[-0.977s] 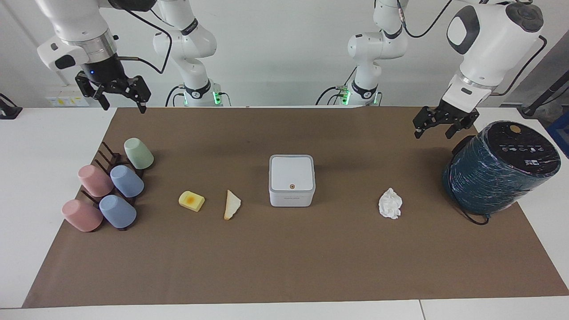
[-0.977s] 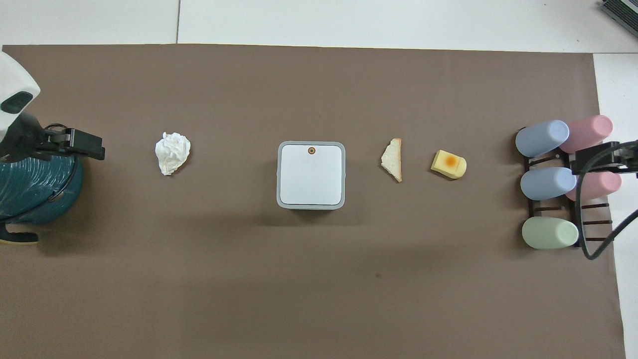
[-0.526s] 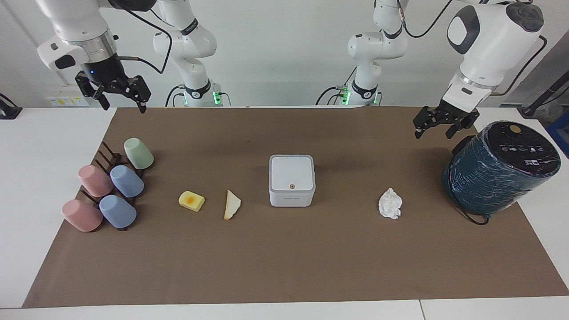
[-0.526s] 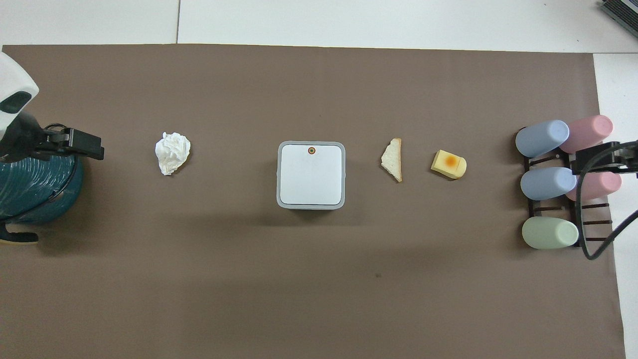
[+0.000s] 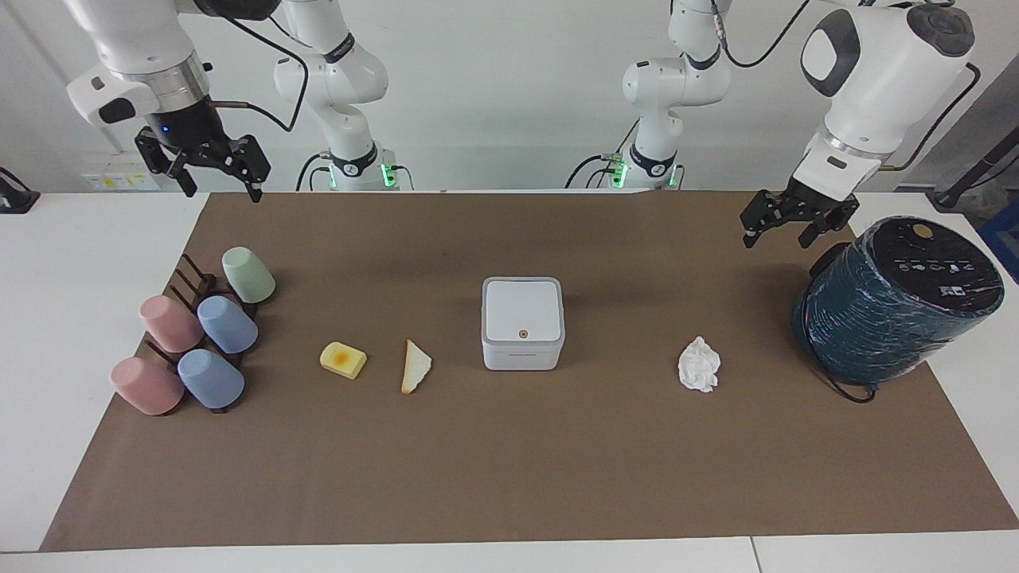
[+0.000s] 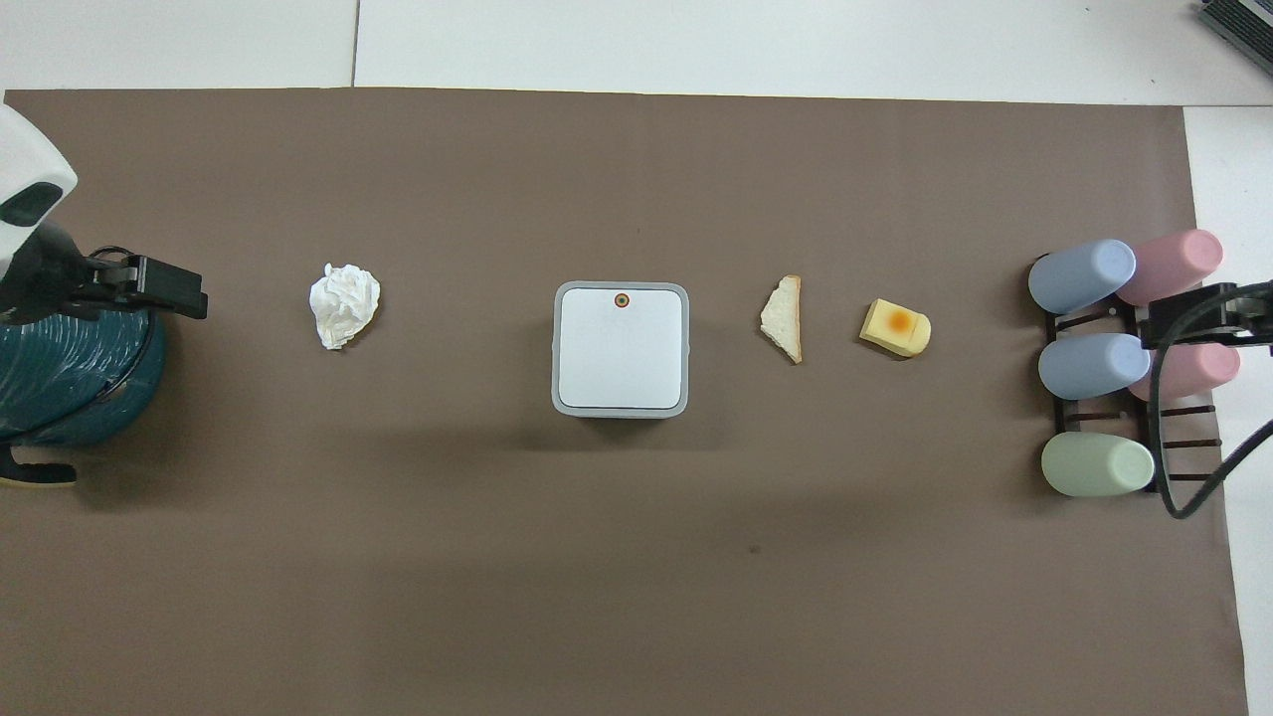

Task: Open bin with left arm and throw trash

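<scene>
I expect the lid to swing up and stay open when I open the bin, because the round button [image 6: 622, 299] sits at one edge of the lid [image 6: 622, 354].
The white square bin [image 5: 522, 322] stands with its lid shut in the middle of the brown mat; it also shows in the overhead view [image 6: 621, 348]. The crumpled paper ball [image 5: 699, 364] [image 6: 344, 304] lies beside it toward the left arm's end. The cream wedge [image 5: 415, 367] [image 6: 784, 318] and the yellow block [image 5: 343, 360] [image 6: 895, 327] lie toward the right arm's end. My left gripper [image 5: 777, 237] [image 6: 169, 288] hangs open and empty in the air beside the teal cylinder. My right gripper [image 5: 223, 191], with a blue light, hangs open and empty above the cup rack.
A big teal wrapped cylinder [image 5: 896, 302] [image 6: 60, 378] stands at the left arm's end of the mat. A dark rack with several pastel cups [image 5: 195, 334] [image 6: 1094, 368] sits at the right arm's end. The brown mat [image 5: 509, 477] covers most of the table.
</scene>
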You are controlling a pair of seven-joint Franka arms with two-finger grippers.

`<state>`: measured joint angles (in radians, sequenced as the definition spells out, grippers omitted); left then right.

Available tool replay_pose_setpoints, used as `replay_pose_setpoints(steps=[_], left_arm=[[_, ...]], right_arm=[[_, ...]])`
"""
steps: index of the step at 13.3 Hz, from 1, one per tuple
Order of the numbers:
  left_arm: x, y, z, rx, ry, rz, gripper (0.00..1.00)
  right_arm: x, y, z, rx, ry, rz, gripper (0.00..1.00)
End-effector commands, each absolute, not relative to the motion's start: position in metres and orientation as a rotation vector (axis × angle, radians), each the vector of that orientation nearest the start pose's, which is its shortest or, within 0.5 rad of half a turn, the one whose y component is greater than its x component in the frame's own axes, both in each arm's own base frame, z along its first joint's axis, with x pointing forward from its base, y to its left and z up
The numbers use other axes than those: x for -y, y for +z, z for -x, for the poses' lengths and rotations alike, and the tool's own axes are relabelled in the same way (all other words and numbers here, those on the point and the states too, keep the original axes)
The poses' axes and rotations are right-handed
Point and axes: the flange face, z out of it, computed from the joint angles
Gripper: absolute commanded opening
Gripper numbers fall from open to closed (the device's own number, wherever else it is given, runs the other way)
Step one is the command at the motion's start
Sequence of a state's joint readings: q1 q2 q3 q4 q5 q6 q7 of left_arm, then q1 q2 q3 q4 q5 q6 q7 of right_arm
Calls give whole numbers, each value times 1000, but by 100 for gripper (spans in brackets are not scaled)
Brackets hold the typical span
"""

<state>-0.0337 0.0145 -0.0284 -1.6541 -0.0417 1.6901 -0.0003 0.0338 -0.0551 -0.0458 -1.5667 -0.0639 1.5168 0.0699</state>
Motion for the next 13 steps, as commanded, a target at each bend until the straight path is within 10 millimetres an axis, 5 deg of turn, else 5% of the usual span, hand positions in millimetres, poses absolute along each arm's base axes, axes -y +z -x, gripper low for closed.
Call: replay_pose_setpoints(steps=[1, 7, 11, 13], left_arm=[[46, 589, -558, -98, -52, 3164, 100], [51, 591, -562, -116, -107, 3163, 100], [102, 588, -562, -223, -214, 3173, 100], [138, 585, -552, -188, -198, 3185, 60]], right_arm=[[13, 652, -523, -102, 4, 3181, 100], [13, 652, -523, -102, 4, 3181, 100], [13, 652, -523, -102, 4, 3181, 100], [14, 652, -523, -104, 4, 3179, 100]])
